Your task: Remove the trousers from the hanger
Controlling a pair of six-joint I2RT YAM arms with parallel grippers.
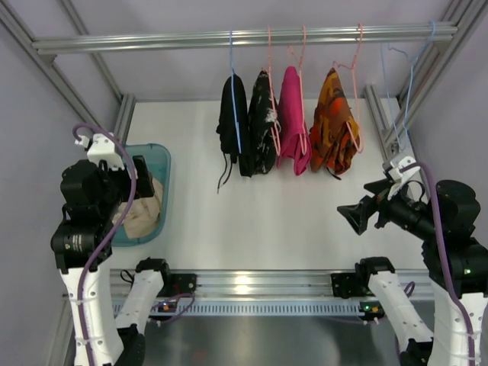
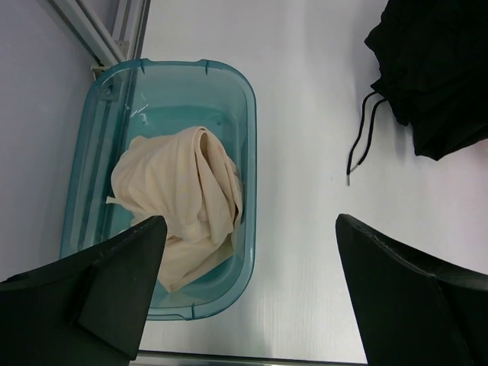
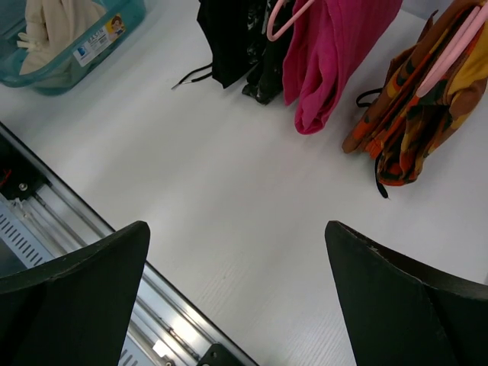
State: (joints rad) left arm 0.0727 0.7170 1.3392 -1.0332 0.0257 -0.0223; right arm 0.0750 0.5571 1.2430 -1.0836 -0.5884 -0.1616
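Observation:
My open left gripper should keep going to the light-blue hanger [image 1: 235,114], toward its upper wire [image 1: 232,76], until my fingers are on both sides of the wire, because the hanger has clear space on the side facing that gripper.
The plain black trousers [image 1: 230,122] hang folded over a thin light-blue hanger [image 1: 235,114] at the left end of the row on the rail, with drawstrings dangling below. In the left wrist view the trousers [image 2: 435,69] fill the top right corner, far from my left gripper [image 2: 250,225], which is open and empty. My left gripper [image 1: 143,179] hovers over the basin at the left. In the right wrist view the trousers [image 3: 225,38] sit at the top. My right gripper [image 3: 236,226] is open and empty, raised at the right [image 1: 352,217].
A black speckled garment [image 1: 263,122], a pink one [image 1: 292,122] and an orange patterned one [image 1: 333,126] hang on pink hangers beside the trousers. An empty light-blue hanger [image 1: 404,84] hangs at the far right. A teal basin [image 1: 162,164] holds a beige cloth [image 1: 141,213].

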